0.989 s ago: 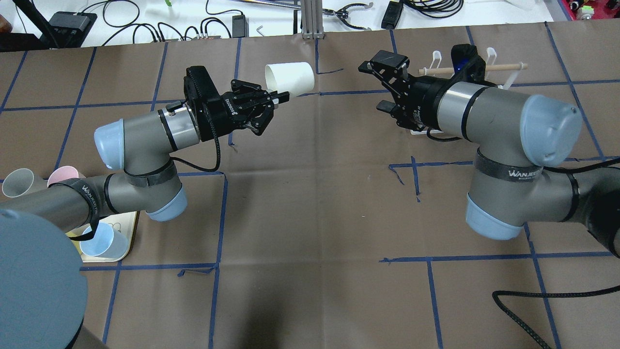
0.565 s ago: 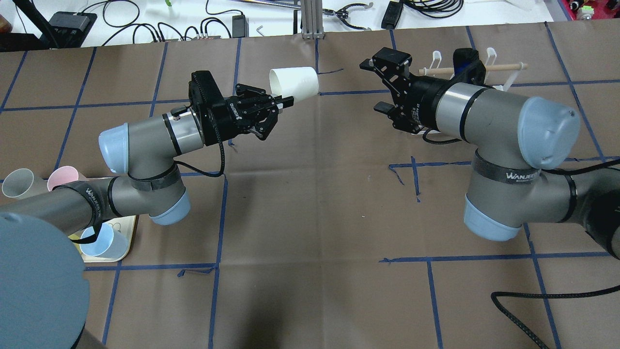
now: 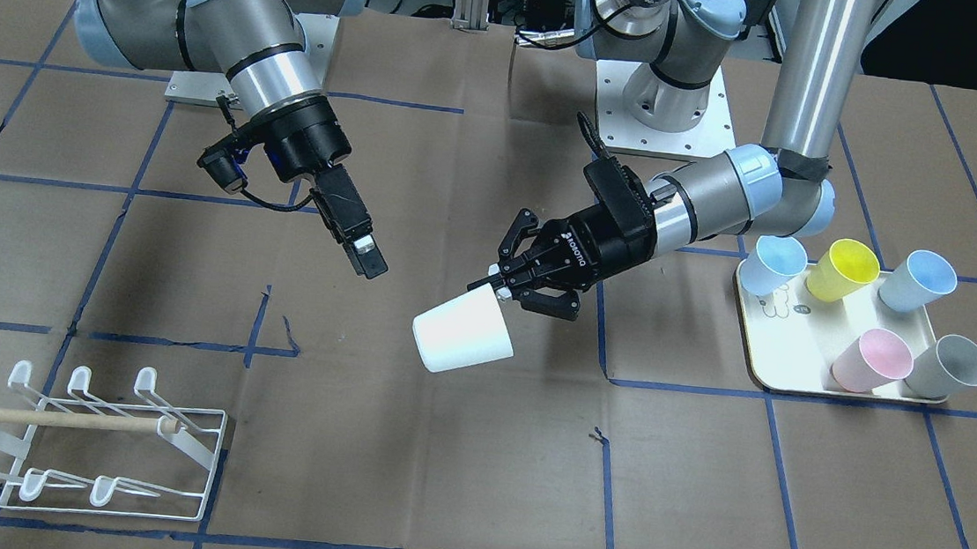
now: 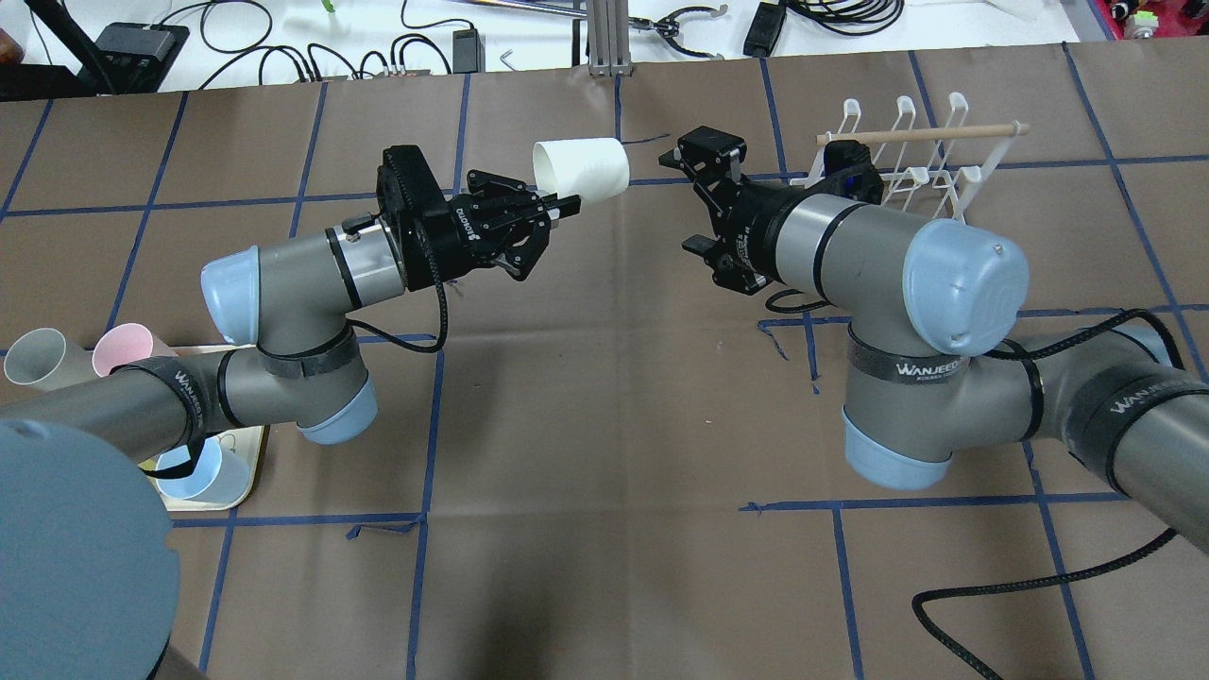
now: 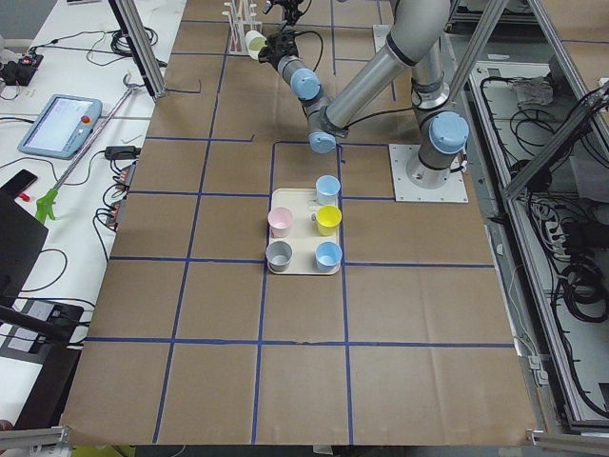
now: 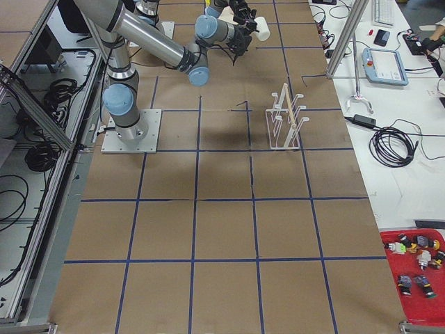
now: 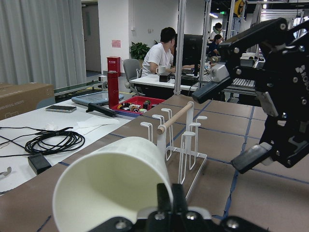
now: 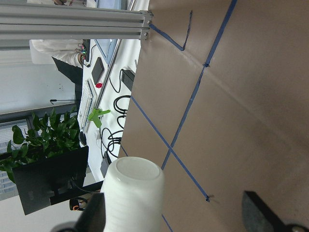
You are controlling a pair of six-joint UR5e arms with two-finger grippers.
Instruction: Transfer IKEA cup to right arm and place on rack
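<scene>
The white IKEA cup's free base [image 3: 425, 345] faces the open fingers of my right gripper, so the gripper should keep moving toward the cup until the fingers are around its side [image 3: 463, 332], then close.
The white IKEA cup [image 4: 581, 170] lies on its side in the air, base toward the right arm. My left gripper [image 4: 565, 203] is shut on its rim wall; it shows the same in the front view, the cup [image 3: 461, 338] and gripper [image 3: 496, 288]. My right gripper [image 4: 694, 198] is open, a short gap from the cup's base, jaws spread wide. In the right wrist view the cup [image 8: 133, 193] stands between its fingers [image 8: 260, 217]. The white wire rack [image 4: 907, 161] with its wooden dowel stands behind the right arm, empty.
A cream tray [image 3: 810, 338] with several coloured cups sits by the left arm's base. The rack [image 3: 85, 443] stands near the table's far edge. Cables and tools lie beyond the table's far edge [image 4: 604, 57]. A black cable [image 4: 992, 586] lies near the right arm's base.
My right arm has swung left toward the cup, uncovering the rack. My left gripper has carried the cup slightly right. The gap between cup and right gripper has shrunk.
</scene>
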